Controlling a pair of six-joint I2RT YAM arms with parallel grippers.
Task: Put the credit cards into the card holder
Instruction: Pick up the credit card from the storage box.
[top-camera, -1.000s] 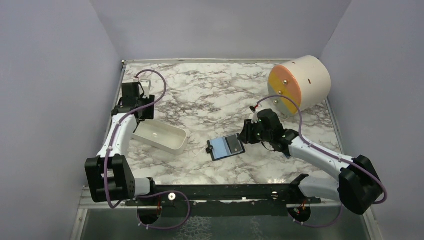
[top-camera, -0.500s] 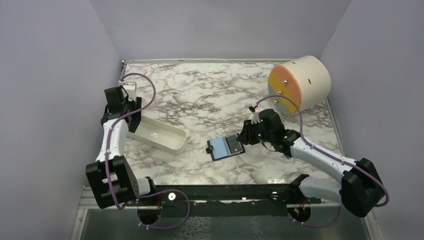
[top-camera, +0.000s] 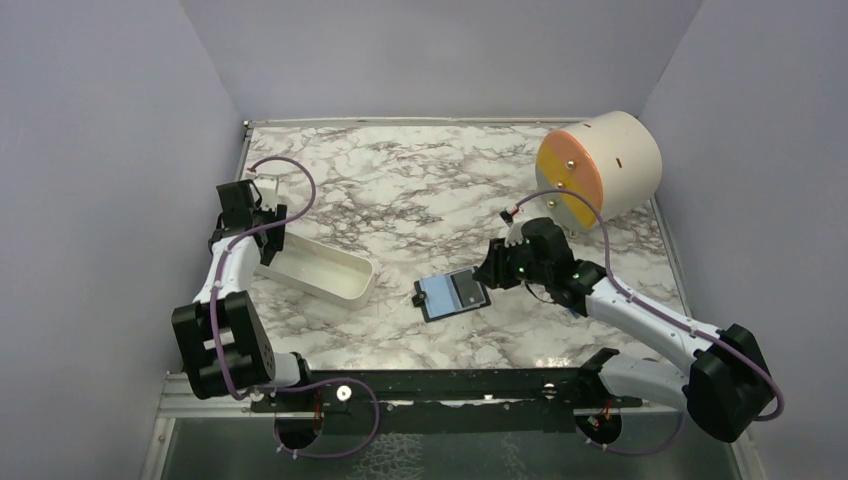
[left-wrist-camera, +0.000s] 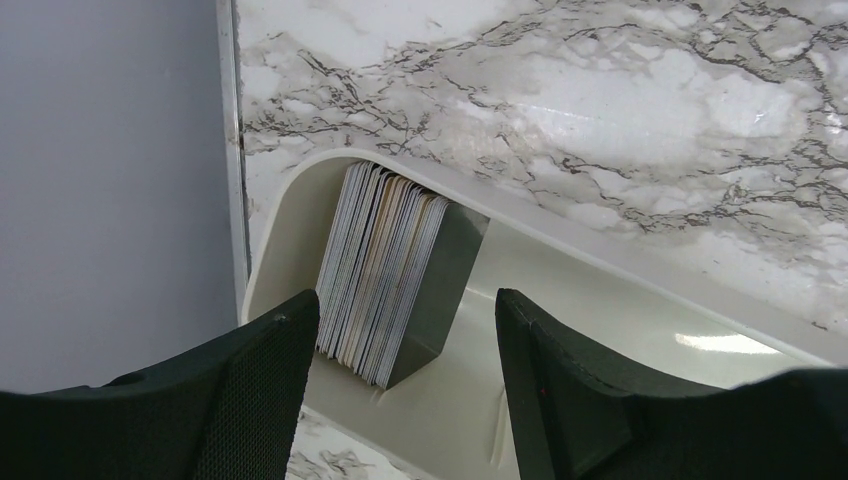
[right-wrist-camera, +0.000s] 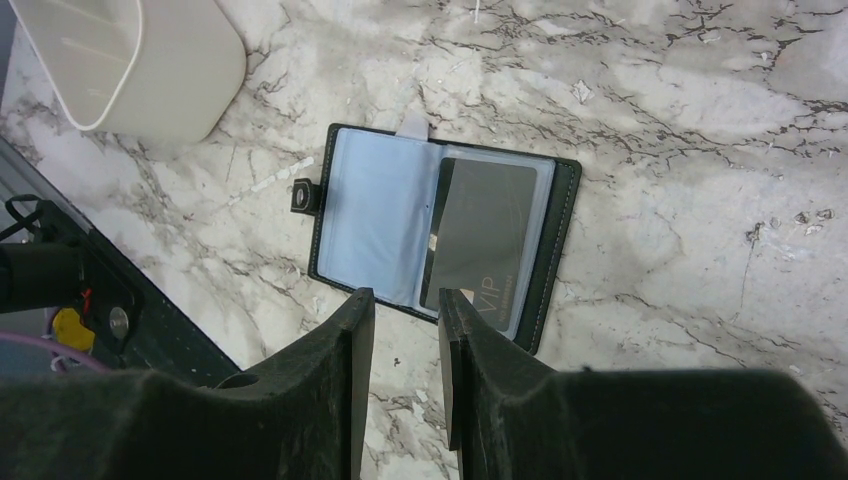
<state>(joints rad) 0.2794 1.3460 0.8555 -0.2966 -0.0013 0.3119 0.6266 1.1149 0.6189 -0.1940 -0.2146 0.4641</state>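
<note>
My left gripper keeps going down and closes on the stack (left-wrist-camera: 378, 275), because its fingers are across the stack's thickness and there is open tray (left-wrist-camera: 471, 325) beside the dark front card.
The card holder (right-wrist-camera: 370, 215) lies open on the marble, light blue inside, its stud tab (right-wrist-camera: 303, 196) at the left. One dark credit card (right-wrist-camera: 485, 230) marked VIP sits in its right pocket. My right gripper (right-wrist-camera: 405, 300) hovers at the holder's near edge, open by a narrow gap with that edge and marble showing between the fingers. More credit cards (left-wrist-camera: 385, 270) stand on edge as a stack at the left end of the white tray (left-wrist-camera: 600, 245). My left gripper (left-wrist-camera: 405, 320) hangs over that stack, open, one finger on each side. From above, the holder (top-camera: 452, 294) is mid-table.
A big white drum with an orange face (top-camera: 600, 165) lies at the back right. The tray (top-camera: 318, 268) sits close to the table's left metal edge (left-wrist-camera: 228, 150) and the grey wall. The arms' base rail runs along the near edge.
The left arm swung toward the left wall, then settled over the tray's left end, and its jaws widened. The right arm and the card holder have barely moved.
</note>
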